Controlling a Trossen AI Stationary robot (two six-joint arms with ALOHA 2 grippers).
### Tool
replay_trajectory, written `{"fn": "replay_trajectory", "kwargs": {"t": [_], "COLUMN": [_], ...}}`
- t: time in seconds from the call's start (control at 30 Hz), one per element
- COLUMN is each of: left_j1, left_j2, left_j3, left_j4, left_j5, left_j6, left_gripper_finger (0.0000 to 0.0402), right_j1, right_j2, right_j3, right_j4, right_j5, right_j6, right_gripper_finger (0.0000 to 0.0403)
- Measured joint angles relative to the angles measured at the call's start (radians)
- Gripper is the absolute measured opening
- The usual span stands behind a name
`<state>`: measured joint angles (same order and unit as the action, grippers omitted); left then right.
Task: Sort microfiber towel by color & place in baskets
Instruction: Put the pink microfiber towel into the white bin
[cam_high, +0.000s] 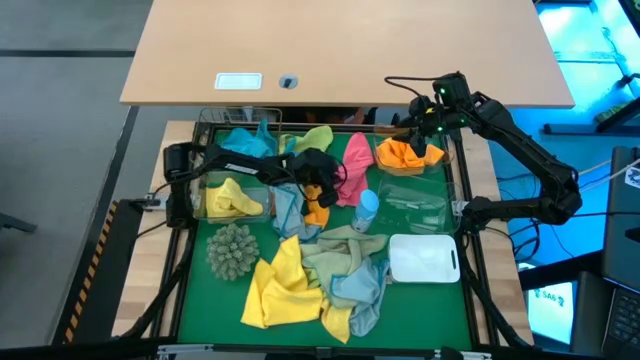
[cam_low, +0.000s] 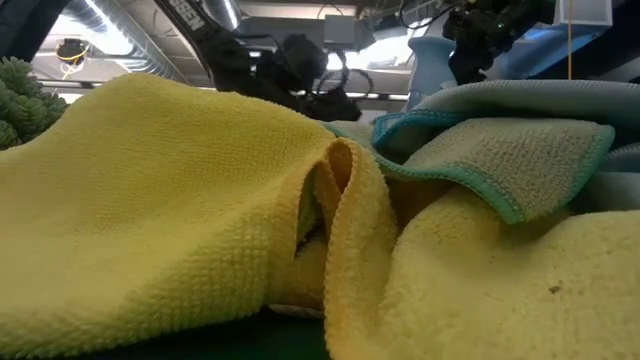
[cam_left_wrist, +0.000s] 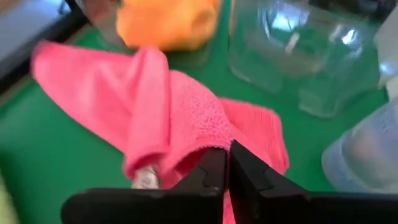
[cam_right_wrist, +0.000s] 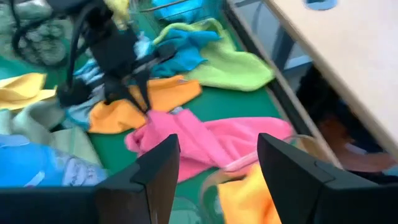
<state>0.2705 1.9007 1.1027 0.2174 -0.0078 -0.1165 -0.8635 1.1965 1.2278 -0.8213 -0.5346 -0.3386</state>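
Note:
My gripper will lift the pink towel (cam_high: 355, 168), and it will come away alone, because a piece of green mat (cam_right_wrist: 219, 104) lies between it and the orange towel beside it.
A pink microfiber towel (cam_high: 355, 170) lies on the green mat (cam_high: 200, 290) in the middle of the far part. My left gripper (cam_high: 333, 186) comes from the left and is shut on it (cam_left_wrist: 227, 163). My right gripper (cam_right_wrist: 217, 180) hangs open above the far right basket (cam_high: 440, 165), which holds an orange towel (cam_high: 408, 154), and touches nothing. Other baskets hold a yellow towel (cam_high: 230, 200) and a blue towel (cam_high: 245, 140). A clear basket (cam_high: 415, 205) and a white one (cam_high: 425, 258) hold no towel. My left gripper pinches a raised fold of the pink towel (cam_left_wrist: 202, 146) between its two shut fingers, at the towel's left side (cam_right_wrist: 149, 119). The fingers come slanting down from the table's left. The cloth rises in a ridge (cam_left_wrist: 149, 93) to the fingers, and the rest lies spread on the mat.
A heap of yellow (cam_high: 280, 290), pale green (cam_high: 335, 255) and blue (cam_high: 355, 290) towels lies near the front. A spiky ball (cam_high: 232, 250) stands at the left, a small bottle (cam_high: 367, 205) beside the pink towel. An orange towel (cam_high: 316, 212) and a green one (cam_high: 315, 138) lie close by.

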Motion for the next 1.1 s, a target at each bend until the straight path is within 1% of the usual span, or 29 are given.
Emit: {"fn": "replay_trajectory", "kwargs": {"t": [0.13, 0.27, 0.4, 0.53, 0.6, 0.67, 0.73, 0.8, 0.87, 1.0, 1.1], "left_j1": [0.016, 0.034, 0.047, 0.055, 0.057, 0.057, 0.057, 0.052, 0.049, 0.047, 0.041], "left_j2": [-0.078, -0.152, -0.211, -0.240, -0.240, -0.240, -0.240, -0.239, -0.239, -0.239, -0.239], "left_j3": [0.000, 0.000, 0.000, 0.000, 0.000, 0.000, 0.000, 0.000, 0.000, 0.000, 0.000], "left_j4": [0.002, 0.011, 0.067, 0.120, 0.154, 0.179, 0.187, 0.188, 0.199, 0.227, 0.245], "left_j5": [-0.001, 0.000, 0.002, 0.009, 0.030, 0.052, 0.058, 0.059, 0.063, 0.115, 0.130], "left_j6": [0.022, 0.022, 0.022, 0.022, 0.019, 0.014, 0.015, 0.015, 0.015, 0.009, -0.009], "left_gripper_finger": [0.0002, 0.0001, 0.0001, 0.0001, 0.0001, 0.0001, 0.0000, 0.0000, 0.0000, 0.0000, 0.0000], "right_j1": [0.000, 0.001, 0.035, 0.109, 0.156, 0.205, 0.251, 0.291, 0.322, 0.369, 0.397], "right_j2": [0.000, 0.000, 0.000, 0.000, 0.000, 0.000, 0.010, 0.026, 0.043, 0.086, 0.122], "right_j3": [-0.039, -0.069, -0.108, -0.143, -0.162, -0.174, -0.177, -0.177, -0.177, -0.177, -0.177], "right_j4": [0.018, 0.040, 0.143, 0.293, 0.381, 0.448, 0.497, 0.530, 0.564, 0.625, 0.651], "right_j5": [-0.045, -0.055, -0.060, -0.058, -0.013, 0.070, 0.156, 0.207, 0.226, 0.228, 0.228], "right_j6": [-0.001, -0.001, 0.000, 0.000, 0.000, 0.000, 0.000, 0.000, -0.001, 0.000, 0.001], "right_gripper_finger": [0.0216, 0.0216, 0.0216, 0.0216, 0.0216, 0.0216, 0.0216, 0.0216, 0.0216, 0.0216, 0.0216]}}
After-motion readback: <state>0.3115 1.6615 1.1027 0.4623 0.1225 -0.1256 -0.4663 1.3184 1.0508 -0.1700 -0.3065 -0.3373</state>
